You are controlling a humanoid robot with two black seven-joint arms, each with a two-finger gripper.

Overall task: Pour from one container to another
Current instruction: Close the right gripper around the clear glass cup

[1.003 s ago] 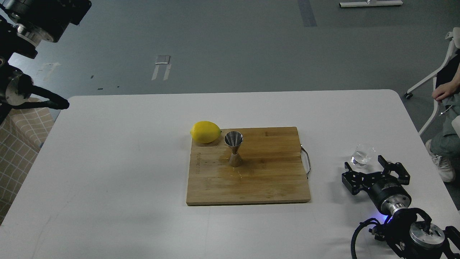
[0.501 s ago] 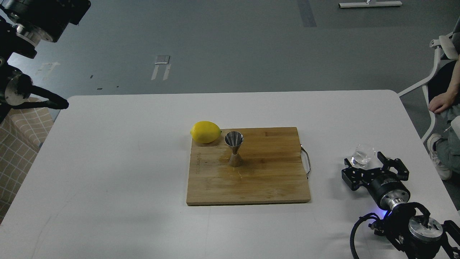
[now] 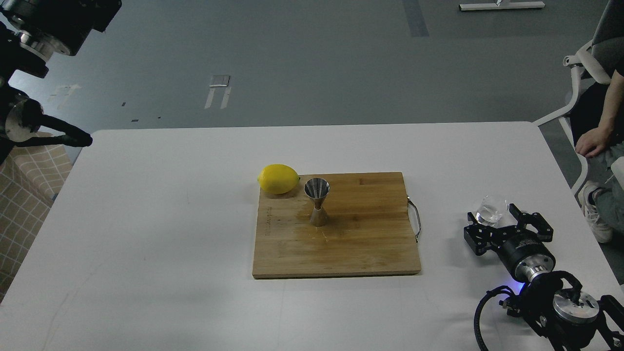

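Note:
A little clear liquid is low in the glass tumbler. So the liquid will come out in a thin stream when I pour.
The clear glass tumbler stands on the white table at the right, with a little clear liquid in it. My right gripper is open and low on the table, one finger on each side of the tumbler's near half; I cannot tell whether they touch it. The steel jigger stands upright, larger cone uppermost, on the wooden cutting board in the middle. My left gripper hangs off the table's far left corner, dark and seen side-on, holding nothing that I can see.
A yellow lemon lies at the board's far left corner, close to the jigger. The board has a metal handle on its right edge. A seated person and a white chair are beside the table's right edge.
My right gripper has slid forward a little; its open fingers already flanked the tumbler before. The person's chair at the right has shifted. The left arm has barely moved.

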